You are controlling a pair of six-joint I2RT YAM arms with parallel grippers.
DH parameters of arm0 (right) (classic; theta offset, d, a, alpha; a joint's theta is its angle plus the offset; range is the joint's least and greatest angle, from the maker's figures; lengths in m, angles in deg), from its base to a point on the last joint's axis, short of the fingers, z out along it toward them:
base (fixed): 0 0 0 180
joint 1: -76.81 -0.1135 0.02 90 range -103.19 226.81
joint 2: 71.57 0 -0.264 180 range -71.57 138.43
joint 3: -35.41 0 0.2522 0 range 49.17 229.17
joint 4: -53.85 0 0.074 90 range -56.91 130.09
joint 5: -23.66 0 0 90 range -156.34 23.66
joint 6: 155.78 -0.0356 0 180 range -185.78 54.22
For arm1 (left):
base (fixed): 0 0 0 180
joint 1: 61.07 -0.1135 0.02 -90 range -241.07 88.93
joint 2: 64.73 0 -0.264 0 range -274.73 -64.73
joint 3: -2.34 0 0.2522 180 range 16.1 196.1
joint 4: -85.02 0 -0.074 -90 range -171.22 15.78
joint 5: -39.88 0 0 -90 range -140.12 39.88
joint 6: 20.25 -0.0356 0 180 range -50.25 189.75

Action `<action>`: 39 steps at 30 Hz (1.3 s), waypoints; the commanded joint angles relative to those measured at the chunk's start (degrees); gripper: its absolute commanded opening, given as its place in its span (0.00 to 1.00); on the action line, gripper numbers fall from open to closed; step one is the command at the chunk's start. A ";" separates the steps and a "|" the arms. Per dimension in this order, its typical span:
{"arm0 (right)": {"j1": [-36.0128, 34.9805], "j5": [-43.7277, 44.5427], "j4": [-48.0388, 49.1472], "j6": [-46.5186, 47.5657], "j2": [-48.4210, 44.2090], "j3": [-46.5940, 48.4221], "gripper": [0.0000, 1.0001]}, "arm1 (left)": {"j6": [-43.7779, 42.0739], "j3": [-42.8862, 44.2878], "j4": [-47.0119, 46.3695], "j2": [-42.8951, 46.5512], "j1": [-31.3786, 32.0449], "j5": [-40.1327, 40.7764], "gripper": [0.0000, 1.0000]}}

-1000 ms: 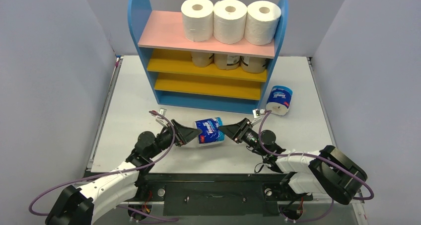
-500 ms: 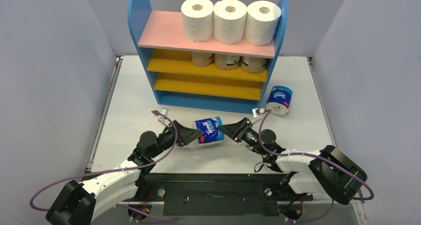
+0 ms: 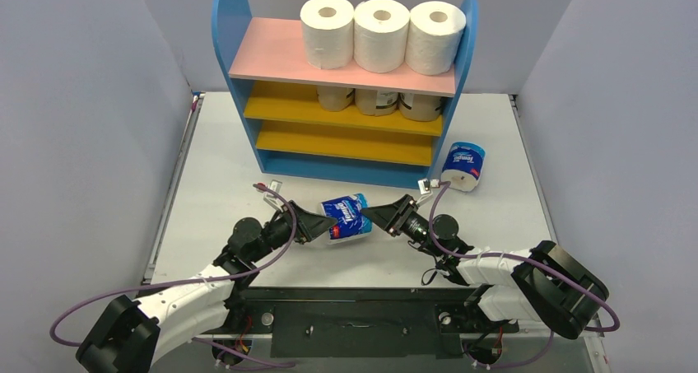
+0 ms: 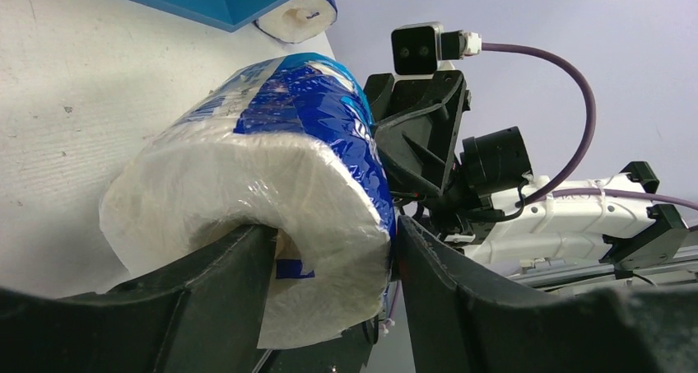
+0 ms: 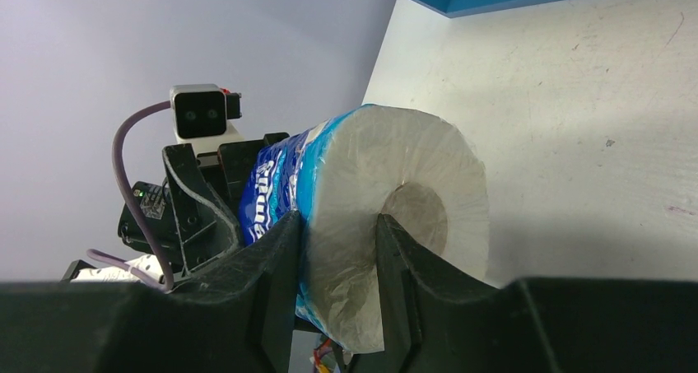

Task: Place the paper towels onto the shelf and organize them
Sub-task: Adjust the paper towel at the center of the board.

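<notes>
Next, my left gripper puts the wrapped roll [image 3: 347, 217] down upright before my right gripper grabs its top rim [image 4: 255, 155], since the roll hangs on its side between my grippers.
A blue-and-white wrapped paper towel roll [image 3: 346, 216] hangs between my two grippers, just above the table in front of the shelf [image 3: 272, 53]. My left gripper [image 3: 326, 222] grips its left end, one finger in the core and the other pressed on the wrapper [image 4: 272, 142]. My right gripper [image 3: 370, 216] is shut on the right end wall [image 5: 411, 159], with one finger in the core. Three white rolls [image 3: 381, 34] stand on the pink top board. Three tan rolls [image 3: 377, 101] sit on the upper yellow board. A second blue-and-white roll [image 3: 463, 166] lies on the table by the shelf's right foot.
The lower yellow board [image 3: 329, 141] and the blue base [image 3: 329, 167] hold nothing. Grey walls close in the table on the left, right and back. The two arms meet head-on in the middle, their purple cables [image 3: 272, 193] looping above them.
My left gripper has closed from wide open onto the roll's left end and pushed slightly in toward it. The right gripper keeps its hold; the roll has barely shifted.
</notes>
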 commanded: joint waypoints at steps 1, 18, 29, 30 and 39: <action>0.11 -1.52 6.91 0.08 0.43 2.65 0.17 | -1.24 2.39 -4.93 -0.16 0.86 -0.67 0.48; 1.94 0.53 -21.79 9.10 -14.67 5.38 0.57 | -7.76 7.06 12.28 8.31 0.73 2.04 0.27; 2.55 13.79 -66.52 25.73 -36.60 15.80 0.61 | -17.46 17.76 29.86 6.03 0.82 3.87 0.26; 2.53 16.19 -68.84 27.43 -37.74 16.53 0.62 | -19.17 20.00 33.11 4.55 0.85 3.98 0.25; 2.42 29.07 -88.00 31.77 -35.11 23.40 0.59 | -30.50 37.95 55.52 -7.96 2.08 9.03 0.29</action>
